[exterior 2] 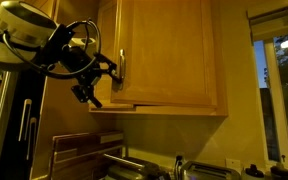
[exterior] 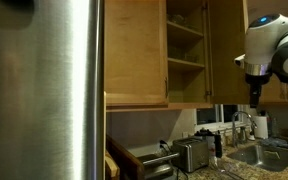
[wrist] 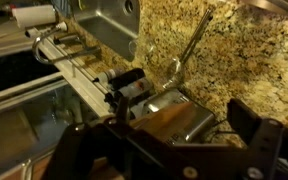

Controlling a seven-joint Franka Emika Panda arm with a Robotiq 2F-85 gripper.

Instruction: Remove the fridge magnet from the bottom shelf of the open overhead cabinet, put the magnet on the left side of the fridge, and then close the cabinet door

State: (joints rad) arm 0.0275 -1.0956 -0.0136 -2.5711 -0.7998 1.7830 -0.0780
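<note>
The handle edge of the wide-open cabinet door is beside my gripper, so next I swing back around to the door's outer side and push the door closed.
The stainless fridge fills the left of an exterior view. Beside it, the overhead cabinet stands open, its door swung out to the right. The bottom shelf shows as a light-wood board; I cannot make out the magnet on it. My gripper hangs open to the right of the door, below shelf height. In an exterior view the gripper is close to a wooden door's bar handle. The wrist view looks down between open fingers, with nothing held in the gripper.
Below the gripper lie a granite counter, a steel toaster, a sink and a faucet. A wider matching cabinet door stays closed next to the fridge. A window is at the far right.
</note>
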